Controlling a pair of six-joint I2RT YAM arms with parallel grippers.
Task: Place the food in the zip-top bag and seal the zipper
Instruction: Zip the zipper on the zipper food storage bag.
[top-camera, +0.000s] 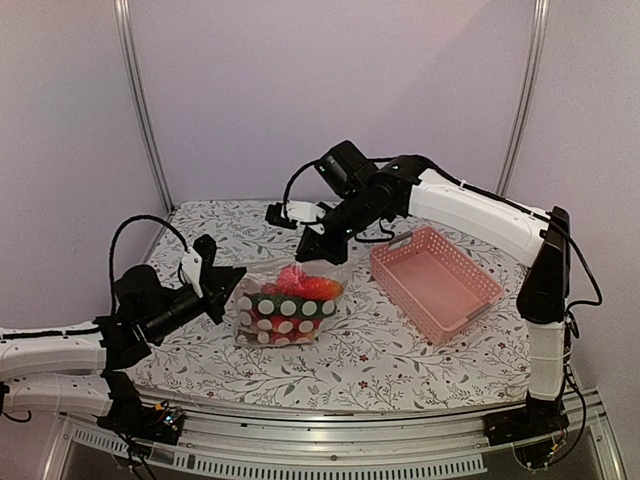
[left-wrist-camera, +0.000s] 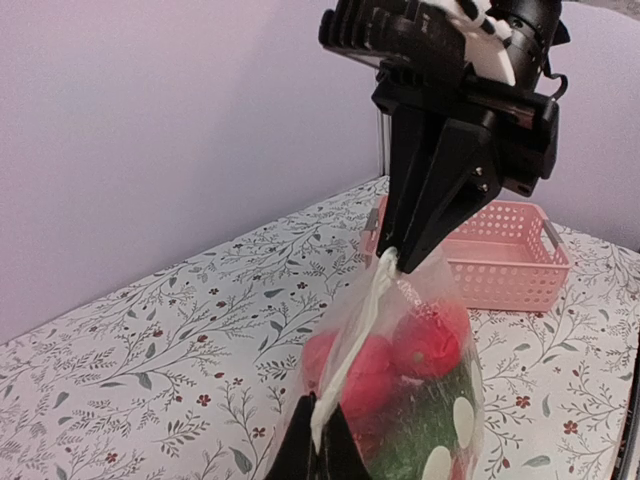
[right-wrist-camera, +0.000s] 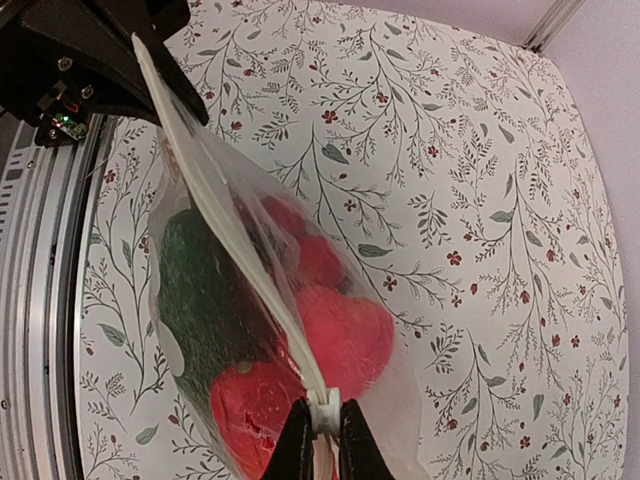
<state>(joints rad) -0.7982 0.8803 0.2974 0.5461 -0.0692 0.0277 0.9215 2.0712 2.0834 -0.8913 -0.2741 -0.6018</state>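
Note:
My right gripper should go on pulling the white slider before it gets close to the bag's far corner (top-camera: 347, 268), because the zipper (right-wrist-camera: 238, 245) is tight from my left gripper to the slider.
The clear zip-top bag (top-camera: 288, 305) stands mid-table with the food inside: red round fruits (top-camera: 303, 283) and a green piece (left-wrist-camera: 425, 425). White dots mark its front. My left gripper (top-camera: 226, 283) is shut on the left end of the whitish zipper (left-wrist-camera: 350, 345), seen low in the left wrist view (left-wrist-camera: 318, 440). My right gripper (top-camera: 322, 246) is shut on the white zipper slider (right-wrist-camera: 324, 418) at the bag's other end, seen at the bottom of the right wrist view (right-wrist-camera: 322, 440). The zipper strip (right-wrist-camera: 240, 260) runs taut between both grippers. The eggplant is hidden.
A pink lattice basket (top-camera: 434, 281) sits empty at the right, close behind the bag; it also shows in the left wrist view (left-wrist-camera: 505, 255). The floral tablecloth (top-camera: 400, 350) covers the table. A metal rail (top-camera: 330, 455) runs along the near edge.

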